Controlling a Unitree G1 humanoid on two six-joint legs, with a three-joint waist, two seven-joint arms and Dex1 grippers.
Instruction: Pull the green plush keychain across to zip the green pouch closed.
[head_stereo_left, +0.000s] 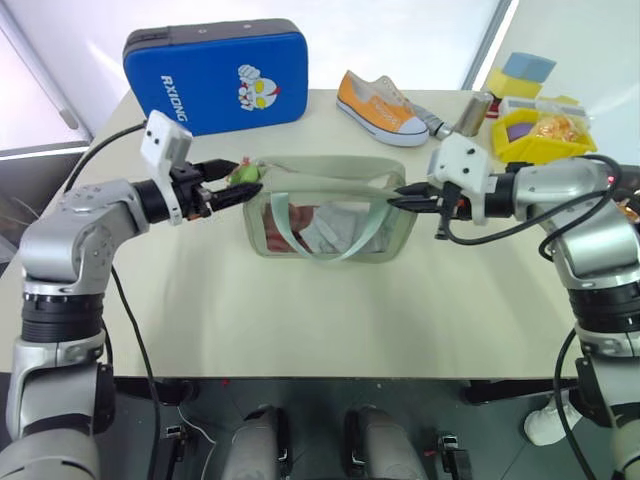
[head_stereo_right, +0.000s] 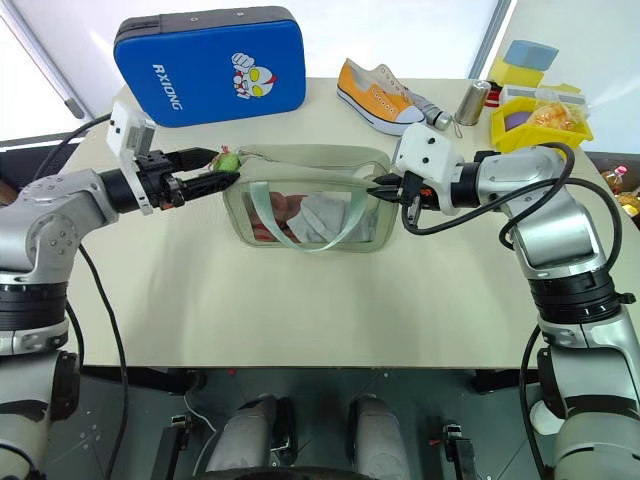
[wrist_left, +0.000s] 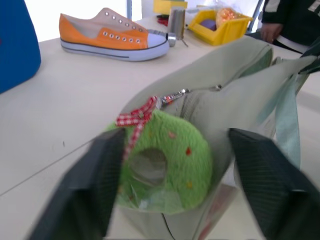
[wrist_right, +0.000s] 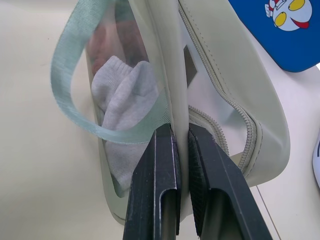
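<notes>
Next, my left gripper turns the green plush keychain (head_stereo_left: 245, 172), which hangs down the pouch's end, over onto the pouch's top (head_stereo_left: 290, 166). It should then pinch that end of the pouch while my right gripper pulls.
The green pouch (head_stereo_left: 330, 215) lies mid-table with its zipper top gaping and a mint strap looped over the clear window; a white sock shows inside. The green plush keychain (wrist_left: 165, 165), fuzzy with a red checked bow, hangs at the pouch's left end (head_stereo_left: 245, 174). My left gripper (head_stereo_left: 243, 180) is level and straddles the plush. Its fingers (wrist_left: 95, 185) stand open on either side, with a gap still showing on one side. My right gripper (wrist_right: 180, 129) is shut on the pouch's right end edge (head_stereo_left: 397, 196), pinching the fabric there.
A blue hard case (head_stereo_left: 215, 75) stands at the back left. An orange shoe (head_stereo_left: 380, 105), a metal cylinder (head_stereo_left: 470, 113) and a yellow bin (head_stereo_left: 540, 135) sit at the back right. A person's dark sleeve and hand (wrist_left: 290, 25) are beyond the bin.
</notes>
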